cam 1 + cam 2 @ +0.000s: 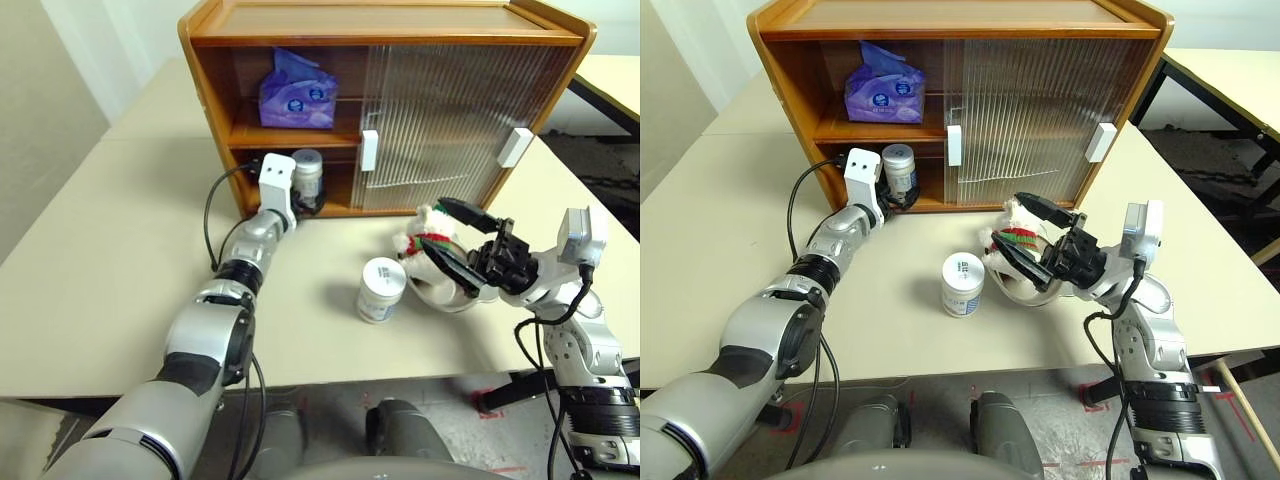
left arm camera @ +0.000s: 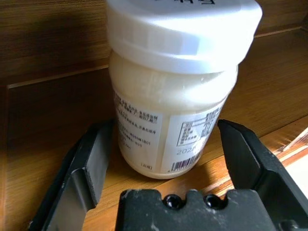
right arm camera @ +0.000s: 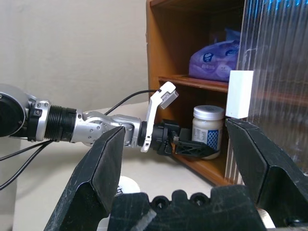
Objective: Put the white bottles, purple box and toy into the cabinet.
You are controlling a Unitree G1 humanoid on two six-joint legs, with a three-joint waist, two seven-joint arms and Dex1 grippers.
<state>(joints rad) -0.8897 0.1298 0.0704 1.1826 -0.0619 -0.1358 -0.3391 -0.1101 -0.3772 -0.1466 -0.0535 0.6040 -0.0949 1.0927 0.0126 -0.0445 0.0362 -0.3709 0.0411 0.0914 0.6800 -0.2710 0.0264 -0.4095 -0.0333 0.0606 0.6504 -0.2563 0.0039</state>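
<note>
I see the white bottle standing close to the lower shelf's front edge, so next my left gripper backs out, closes its fingers and pushes the bottle farther in.
The wooden cabinet stands at the back of the table with its left side uncovered. The purple box lies on the upper shelf. One white bottle stands upright on the lower shelf, and my left gripper is open with a finger on either side of it. The other white bottle stands on the table in front of the cabinet. Just right of it lies the toy, a white bear with a red-green scarf. My right gripper hovers open beside the toy, holding nothing.
Ribbed sliding doors with white handles cover the cabinet's right half. A white bowl sits under the toy. Bare tabletop lies to the left. Another table stands at the far right.
</note>
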